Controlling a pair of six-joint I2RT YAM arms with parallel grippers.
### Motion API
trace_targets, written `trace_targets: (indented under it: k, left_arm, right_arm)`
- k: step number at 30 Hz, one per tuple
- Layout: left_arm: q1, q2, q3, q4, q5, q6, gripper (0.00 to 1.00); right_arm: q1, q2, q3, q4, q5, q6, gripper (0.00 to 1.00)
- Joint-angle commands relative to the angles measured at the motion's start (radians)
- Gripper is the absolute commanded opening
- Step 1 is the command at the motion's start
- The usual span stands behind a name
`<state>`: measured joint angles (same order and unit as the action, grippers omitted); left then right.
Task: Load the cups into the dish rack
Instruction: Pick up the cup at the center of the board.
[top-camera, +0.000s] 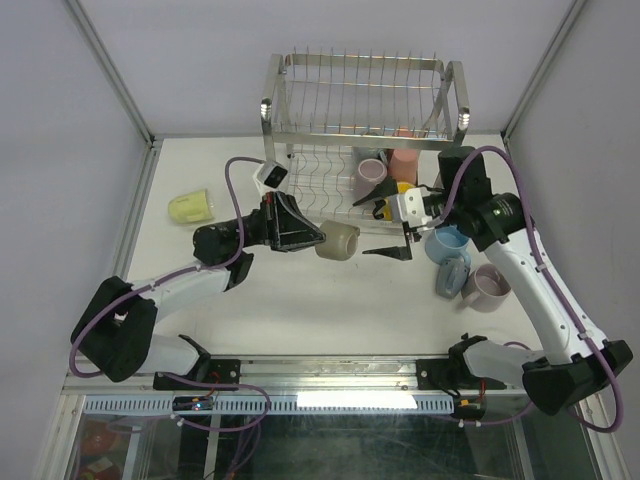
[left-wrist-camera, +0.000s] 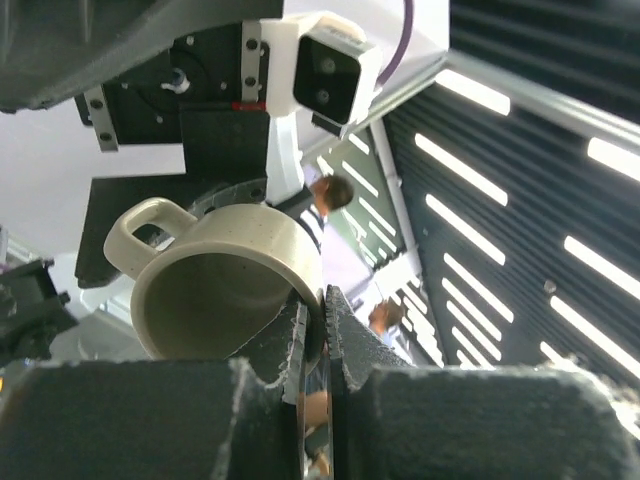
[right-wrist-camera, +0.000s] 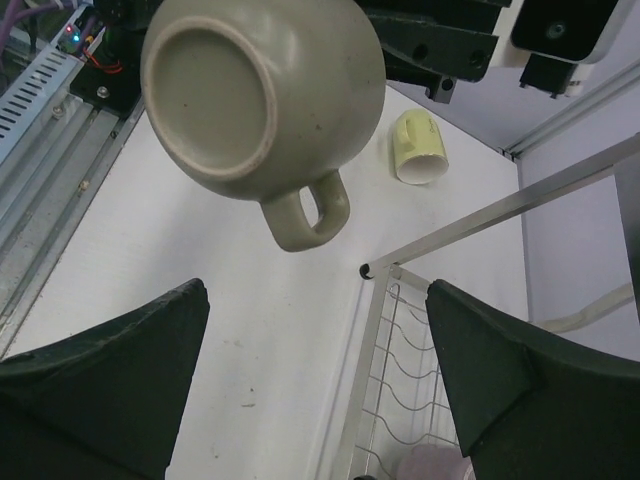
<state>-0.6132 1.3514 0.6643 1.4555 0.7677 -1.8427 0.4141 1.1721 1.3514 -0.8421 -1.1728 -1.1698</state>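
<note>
The grey-beige mug's rim (left-wrist-camera: 312, 298) is in my left gripper. My right gripper should take hold of the mug's handle before putting the mug in the rack's lower level.
My left gripper (top-camera: 316, 238) is shut on the rim of a small grey-beige mug (top-camera: 339, 241) and holds it above the table, in front of the steel wire dish rack (top-camera: 300, 160). In the left wrist view the jaws (left-wrist-camera: 322, 303) pinch the mug's (left-wrist-camera: 215, 290) wall, one finger inside it. My right gripper (top-camera: 392, 228) is open and empty, facing this mug. In the right wrist view the mug's (right-wrist-camera: 260, 90) base and handle hang ahead of the wide-open gripper (right-wrist-camera: 318, 375). The rack's lower tier holds mauve (top-camera: 369, 176), pink (top-camera: 404, 160) and yellow (top-camera: 403, 187) mugs.
A pale yellow-green mug (top-camera: 192, 207) lies on its side at the left, also in the right wrist view (right-wrist-camera: 420, 148). Light blue (top-camera: 448, 241), grey-blue (top-camera: 452, 276) and mauve (top-camera: 487, 287) mugs stand right of the rack. The rack's front corner (right-wrist-camera: 372, 272) is just below my right gripper.
</note>
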Motion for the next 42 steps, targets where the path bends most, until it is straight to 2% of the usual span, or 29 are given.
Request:
trace_targets:
  k: [1,6,12,15,21,24,27,36,42]
  left_arm:
    - [0.011,0.019,0.033,0.292,0.118,0.020,0.00]
    - [0.002,0.025,-0.002,0.291,0.003,-0.003,0.00]
    - [-0.017,0.028,-0.016,0.291,-0.066,-0.008,0.00]
    - [-0.017,0.030,-0.027,0.292,-0.087,-0.010,0.00]
    - [-0.017,0.046,-0.031,0.291,-0.099,-0.016,0.00]
    - [-0.018,0.052,-0.031,0.292,-0.113,-0.018,0.00]
    - [-0.016,0.052,-0.034,0.292,-0.122,-0.018,0.00]
    - [-0.014,0.047,-0.070,0.291,-0.140,0.000,0.45]
    - [0.022,0.021,-0.168,0.291,-0.181,0.070,0.60]
  right_arm:
    - [0.034,-0.039,0.014,-0.033,0.059,-0.105,0.92]
    - [0.067,-0.063,-0.006,0.024,0.054,-0.059,0.86]
    - [0.131,-0.061,-0.060,0.124,0.102,0.011,0.70]
    - [0.142,-0.076,-0.084,0.164,0.117,0.041,0.56]
    - [0.144,-0.101,-0.092,0.208,0.138,0.100,0.13]
    - [0.144,-0.108,-0.104,0.219,0.142,0.107,0.02]
    - [0.144,-0.115,-0.118,0.221,0.147,0.105,0.00]
    - [0.126,-0.126,-0.144,0.265,0.111,0.197,0.00]
    - [0.093,-0.134,-0.171,0.302,0.098,0.272,0.00]
